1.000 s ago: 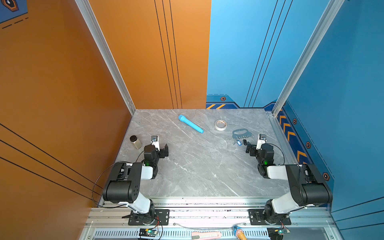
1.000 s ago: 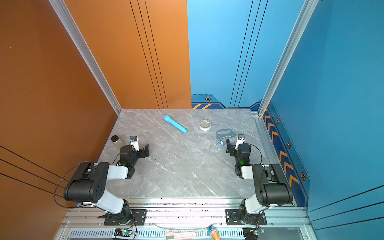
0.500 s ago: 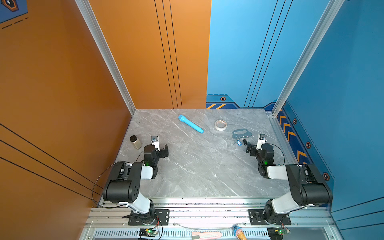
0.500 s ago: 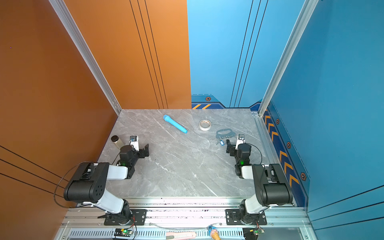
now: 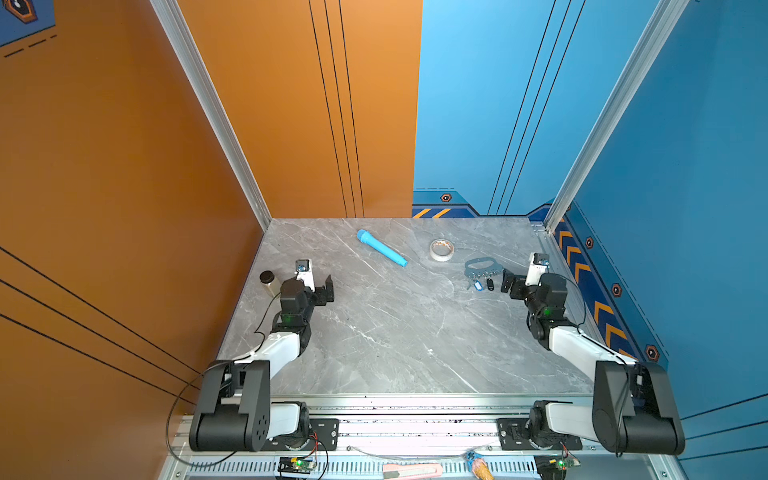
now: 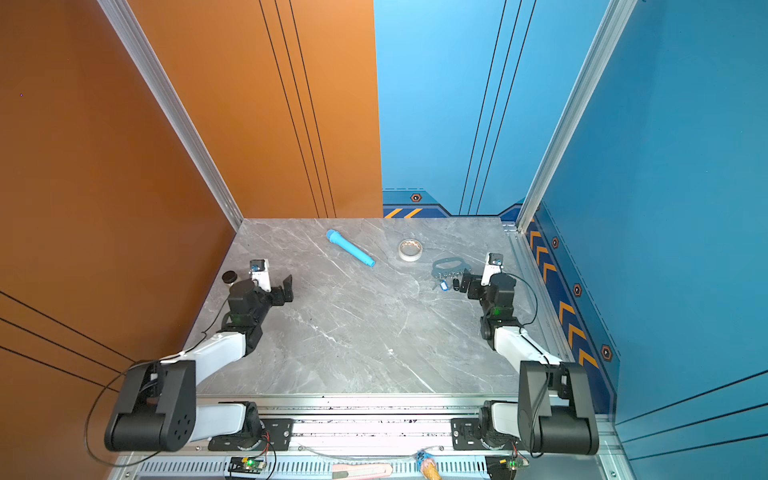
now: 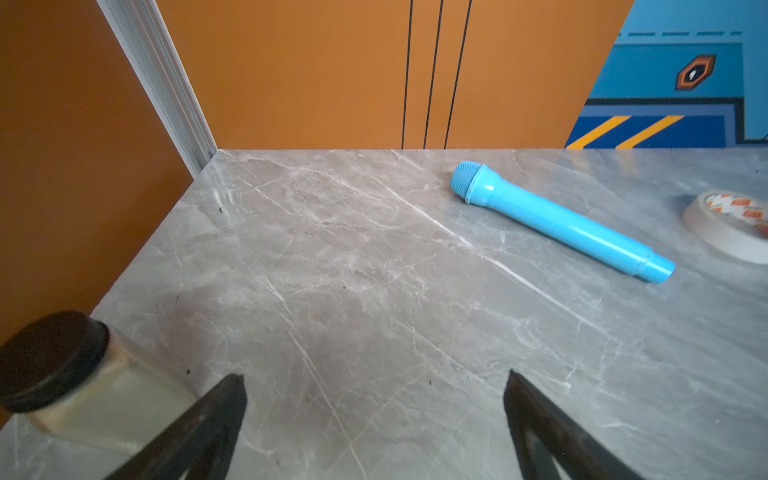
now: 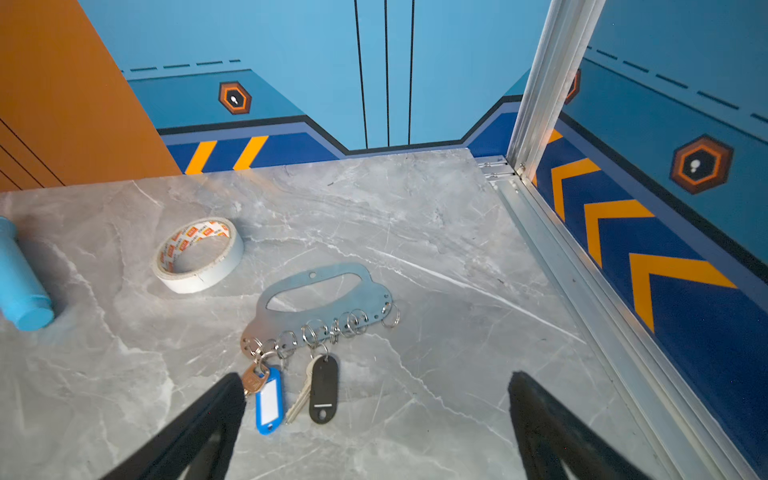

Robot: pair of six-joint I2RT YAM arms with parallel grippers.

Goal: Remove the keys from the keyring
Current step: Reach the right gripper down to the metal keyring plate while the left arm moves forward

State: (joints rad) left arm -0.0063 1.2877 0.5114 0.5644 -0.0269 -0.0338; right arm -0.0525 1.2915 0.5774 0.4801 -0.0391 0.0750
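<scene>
I should grip the keyring's end with my right gripper and bring it to the middle before removing keys, because the keyring (image 5: 481, 264) is far from my left gripper.
The keyring (image 8: 320, 299), a flat silver-grey plate with an oval cut-out and a row of small wire rings, lies flat on the marble table at the right in both top views (image 5: 482, 266) (image 6: 449, 266). The keys (image 8: 301, 395) hang from its rings on the table, with a blue tag (image 8: 268, 399), a black fob (image 8: 323, 388) and a brass key (image 8: 251, 380). My right gripper (image 8: 376, 386) is open just short of them, one fingertip (image 8: 232, 390) beside the brass key, and it holds nothing. My left gripper (image 7: 375, 384) is open over bare table at the left (image 5: 316, 286).
A blue microphone (image 5: 381, 248) and a whitish tape roll (image 5: 441, 249) lie toward the back. A small jar with a dark lid (image 7: 75, 374) stands right beside my left gripper. An aluminium rail (image 8: 582, 266) and walls border the table.
</scene>
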